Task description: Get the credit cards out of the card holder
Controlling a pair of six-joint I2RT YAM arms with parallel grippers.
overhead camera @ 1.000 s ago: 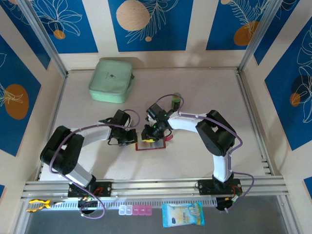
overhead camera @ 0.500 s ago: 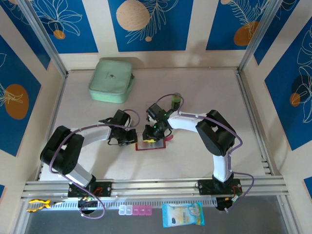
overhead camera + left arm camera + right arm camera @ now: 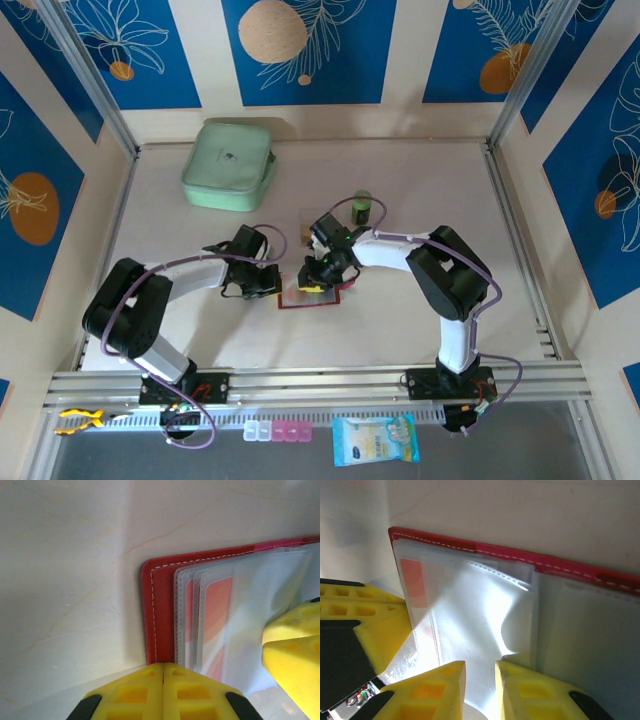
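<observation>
My right gripper is blocking the way over for the raised clear sleeve, which covers the orange credit card [image 3: 217, 611]. My left gripper should take the sleeve [image 3: 492, 615] and turn it over.
The card holder [image 3: 300, 298] lies open on the table, dark red with clear sleeves [image 3: 470, 605] fanned out. An orange credit card [image 3: 217, 612] sits inside a sleeve, also visible at the holder's corner in the right wrist view [image 3: 412, 577]. My left gripper [image 3: 163, 667] is shut, its tips pressing on the holder's red edge [image 3: 152, 625]. My right gripper [image 3: 480, 667] hovers over the sleeves, jaws a narrow gap apart, with a raised clear sleeve bulging between them. From above, the left gripper [image 3: 268, 283] and right gripper [image 3: 318, 275] meet at the holder.
A mint-green zip case [image 3: 229, 165] sits at the back left. A small green object [image 3: 362, 207] stands just behind the right arm. A blue packet [image 3: 375, 440] and a pill box [image 3: 278, 432] lie on the front ledge below the rail.
The right arm has shifted slightly right and nearer, uncovering more of a flat tan object behind it. Its jaws have narrowed a little. The left arm stays put.
</observation>
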